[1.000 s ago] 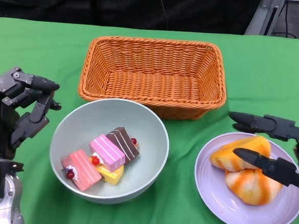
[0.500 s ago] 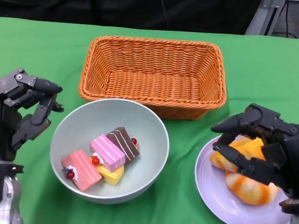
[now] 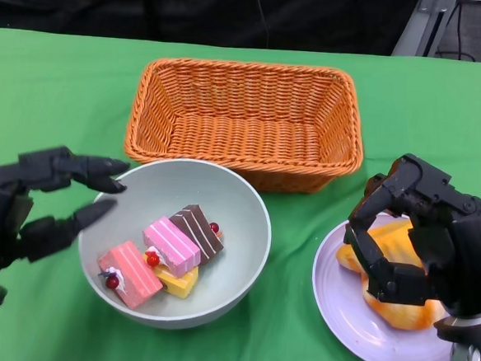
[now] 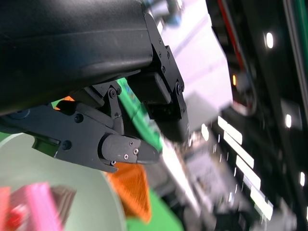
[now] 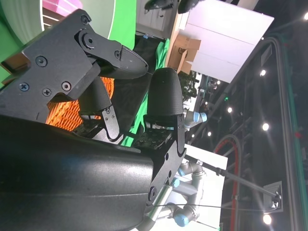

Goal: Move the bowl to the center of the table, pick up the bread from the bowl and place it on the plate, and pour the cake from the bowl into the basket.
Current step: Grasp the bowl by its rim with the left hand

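I see the cakes [image 3: 172, 246] lying loose inside the bowl's smooth flaring side [image 3: 245, 234], so I expect the cakes to tumble out and leave the bowl empty when I pour.
The pale grey-green bowl [image 3: 239, 205] stands in front of the basket and holds several small cakes, among them a pink one [image 3: 170, 246] and a brown one [image 3: 197, 231]. My left hand [image 3: 45, 204] is beside the bowl's left rim, its fingers [image 4: 122, 149] spread apart and holding nothing. Two orange bread pieces [image 3: 400, 311] lie on the lavender plate [image 3: 362, 334] at the right. My right hand [image 3: 418, 242] hovers over them with its fingers [image 5: 163, 96] curled in, and the right wrist view shows nothing between them.
The empty orange wicker basket [image 3: 245, 115] stands behind the bowl, close to its far rim. Green cloth [image 3: 57, 85] covers the whole table. Bare cloth lies left of the basket and between bowl and plate.
My left hand has turned and reached right to the bowl's rim, fingers spreading. My right hand's straight fingers have curled in above the bread. Bowl, plate and basket have not moved.
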Tool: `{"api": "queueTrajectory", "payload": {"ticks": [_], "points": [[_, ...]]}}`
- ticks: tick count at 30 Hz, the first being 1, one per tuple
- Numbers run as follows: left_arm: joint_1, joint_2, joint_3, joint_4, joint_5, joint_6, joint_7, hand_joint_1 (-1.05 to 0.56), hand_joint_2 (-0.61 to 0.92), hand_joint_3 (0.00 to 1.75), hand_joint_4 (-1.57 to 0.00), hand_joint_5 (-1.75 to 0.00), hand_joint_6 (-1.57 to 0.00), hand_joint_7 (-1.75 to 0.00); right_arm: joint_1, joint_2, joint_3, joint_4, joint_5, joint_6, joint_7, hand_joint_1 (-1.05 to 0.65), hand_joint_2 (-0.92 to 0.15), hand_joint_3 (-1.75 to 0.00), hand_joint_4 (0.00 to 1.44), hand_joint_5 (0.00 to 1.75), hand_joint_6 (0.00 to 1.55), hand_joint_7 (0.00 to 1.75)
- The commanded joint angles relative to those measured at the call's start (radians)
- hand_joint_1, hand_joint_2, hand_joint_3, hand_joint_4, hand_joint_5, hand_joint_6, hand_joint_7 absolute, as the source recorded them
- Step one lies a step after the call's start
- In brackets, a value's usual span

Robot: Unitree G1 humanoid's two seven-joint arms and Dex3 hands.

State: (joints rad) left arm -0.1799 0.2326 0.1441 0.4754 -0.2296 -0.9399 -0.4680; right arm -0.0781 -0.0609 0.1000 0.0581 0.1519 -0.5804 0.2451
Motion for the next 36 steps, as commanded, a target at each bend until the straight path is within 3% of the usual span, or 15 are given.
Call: {"api": "queueTrajectory", "payload": {"ticks": [1, 7, 11, 14, 21, 26, 31, 36], "points": [[0.059, 0.104, -0.017, -0.099, -0.035, -0.004, -0.089, -0.5, 0.92, 0.1, -0.65, -0.13, -0.69, 0.0, 0.011, 0.001, -0.02, -0.019, 0.012, 0.019, -0.001, -0.28, -0.35, -1.19, 0.69, 1.68, 0.58, 1.5], [0.15, 0.251, -0.02, -0.228, -0.004, -0.074, -0.17, -0.64, 0.92, 0.1, -0.62, -0.06, -0.64, 0.0, 0.007, 0.003, -0.031, 0.004, 0.023, 0.013, 0.013, -0.27, -0.42, -1.06, 0.68, 1.65, 0.58, 1.46], [0.158, 0.299, -0.021, -0.22, 0.075, -0.175, -0.174, -0.69, 0.92, 0.13, -0.62, -0.04, -0.65, -0.01, 0.008, 0.008, -0.037, 0.009, 0.013, 0.012, 0.009, -0.25, -0.5, -0.94, 0.68, 1.63, 0.58, 1.44], [0.164, 0.322, -0.013, -0.229, 0.162, -0.206, -0.155, -0.7, 0.92, 0.13, -0.62, -0.03, -0.67, -0.01, 0.005, 0.015, -0.042, 0.022, -0.004, -0.008, 0.002, -0.26, -0.47, -0.97, 0.69, 1.63, 0.59, 1.45], [0.11, 0.277, 0.058, -0.135, 0.419, -0.405, -0.043, -0.7, 0.92, 0.21, -0.81, -0.09, -0.81, -0.05, 0.018, 0.029, -0.039, 0.008, 0.001, 0.01, 0.007, -0.27, -0.48, -0.96, 0.68, 1.64, 0.58, 1.47], [0.093, 0.251, 0.106, -0.099, 0.581, -0.466, 0.046, -0.67, 0.92, 0.22, -0.91, -0.12, -0.9, -0.06, 0.027, 0.038, -0.036, -0.001, 0.001, 0.017, 0.01, -0.27, -0.47, -0.95, 0.67, 1.64, 0.59, 1.46], [0.094, 0.218, 0.155, -0.123, 0.74, -0.459, 0.139, -0.65, 0.92, 0.19, -0.97, -0.15, -0.92, -0.05, 0.042, 0.047, -0.031, -0.018, -0.022, 0.026, -0.005, -0.25, -0.42, -1.05, 0.67, 1.64, 0.59, 1.48], [0.109, 0.223, 0.146, -0.175, 0.849, -0.396, 0.218, -0.63, 0.92, 0.2, -1.01, -0.17, -0.93, -0.03, 0.047, 0.057, -0.026, -0.025, -0.044, 0.016, -0.018, -0.27, -0.39, -1.1, 0.68, 1.65, 0.6, 1.49]]}}
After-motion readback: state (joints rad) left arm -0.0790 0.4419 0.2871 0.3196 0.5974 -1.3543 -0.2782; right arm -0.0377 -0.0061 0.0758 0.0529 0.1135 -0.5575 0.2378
